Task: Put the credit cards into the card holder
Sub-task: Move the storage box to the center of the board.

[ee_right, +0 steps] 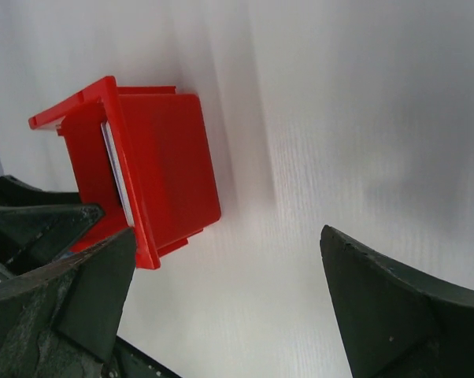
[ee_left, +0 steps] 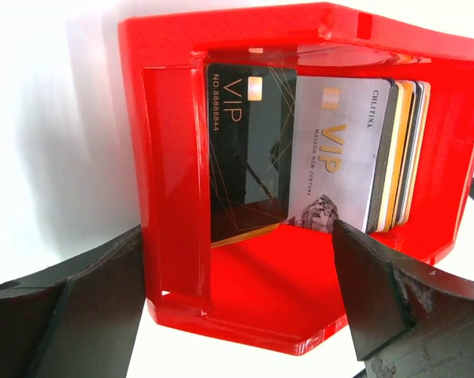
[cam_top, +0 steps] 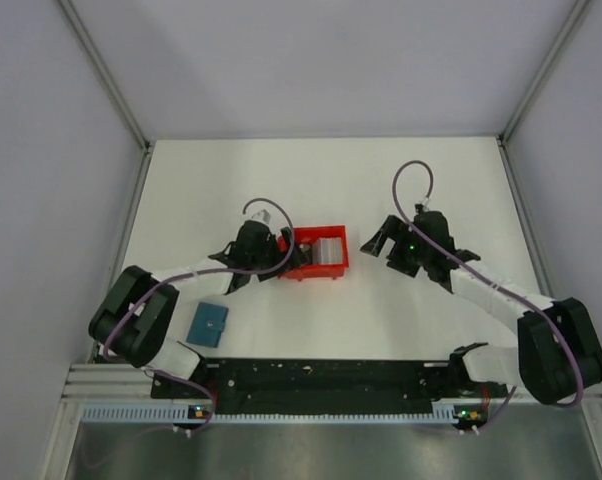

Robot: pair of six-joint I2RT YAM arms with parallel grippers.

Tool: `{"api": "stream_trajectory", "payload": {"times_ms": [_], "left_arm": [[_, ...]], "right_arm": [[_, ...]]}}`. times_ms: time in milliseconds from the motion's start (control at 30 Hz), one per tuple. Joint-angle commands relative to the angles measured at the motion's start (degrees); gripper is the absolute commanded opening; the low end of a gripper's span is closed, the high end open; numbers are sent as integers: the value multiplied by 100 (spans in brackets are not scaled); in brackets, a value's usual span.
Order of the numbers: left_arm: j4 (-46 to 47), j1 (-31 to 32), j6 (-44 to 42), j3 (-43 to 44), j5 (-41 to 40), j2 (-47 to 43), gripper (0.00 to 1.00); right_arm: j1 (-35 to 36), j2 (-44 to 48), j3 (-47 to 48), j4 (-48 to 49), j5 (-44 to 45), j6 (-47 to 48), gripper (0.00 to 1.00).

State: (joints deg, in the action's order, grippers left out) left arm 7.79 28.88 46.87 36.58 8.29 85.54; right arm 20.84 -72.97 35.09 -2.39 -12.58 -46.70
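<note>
The robot's left gripper should first slide the tray over by its end [ee_left: 174, 173] and then get the card holder, because the red tray [cam_top: 330, 254] is short of the robot's right gripper.
The credit cards lie face up, overlapping, in a red open-topped tray [cam_top: 321, 254]. In the left wrist view a black card [ee_left: 249, 150] lies at the left, a silver card [ee_left: 339, 153] lies beside it, and several more cards [ee_left: 406, 157] are stacked beneath. My left gripper [cam_top: 284, 247] is open at the tray's left end, its fingers [ee_left: 72, 315] spread either side of the tray's [ee_left: 261, 291] open end and holding nothing. The teal card holder [cam_top: 209, 324] lies shut near the left arm's base. My right gripper [cam_top: 376, 243] is open and empty, right of the tray [ee_right: 162, 169].
The white table [cam_top: 431, 190] is walled at the left, right and back. A black rail [cam_top: 321, 375] with the arm bases runs along the near edge. The left gripper's dark body [ee_right: 24, 224] shows at the left of the right wrist view.
</note>
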Motion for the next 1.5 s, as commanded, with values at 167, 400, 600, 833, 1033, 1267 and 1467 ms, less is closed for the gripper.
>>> {"api": "stream_trajectory", "payload": {"times_ms": [167, 400, 600, 833, 1033, 1267, 1467], "left_arm": [[257, 864, 805, 482, -635, 332, 93], [592, 1470, 1816, 657, -1136, 718, 93], [529, 1804, 1957, 825, -1331, 684, 95], [-5, 1919, 1537, 957, -1725, 412, 98], [-708, 1910, 587, 1062, -2411, -10, 98], [-7, 1805, 226, 790, -2113, 68, 98], [757, 1796, 463, 579, -1718, 323, 96]], "right_arm": [[25, 1381, 288, -1306, 1898, 64, 99], [34, 2058, 34, -1677, 1375, -93, 99], [96, 3243, -1117, -1598, -76, -86, 99], [157, 3650, -1355, -1564, -474, -470, 99], [446, 3009, -1645, -571, -175, -1147, 99], [790, 1683, -1321, 491, 422, -1667, 99], [790, 926, -882, 943, 669, -1641, 99]]}}
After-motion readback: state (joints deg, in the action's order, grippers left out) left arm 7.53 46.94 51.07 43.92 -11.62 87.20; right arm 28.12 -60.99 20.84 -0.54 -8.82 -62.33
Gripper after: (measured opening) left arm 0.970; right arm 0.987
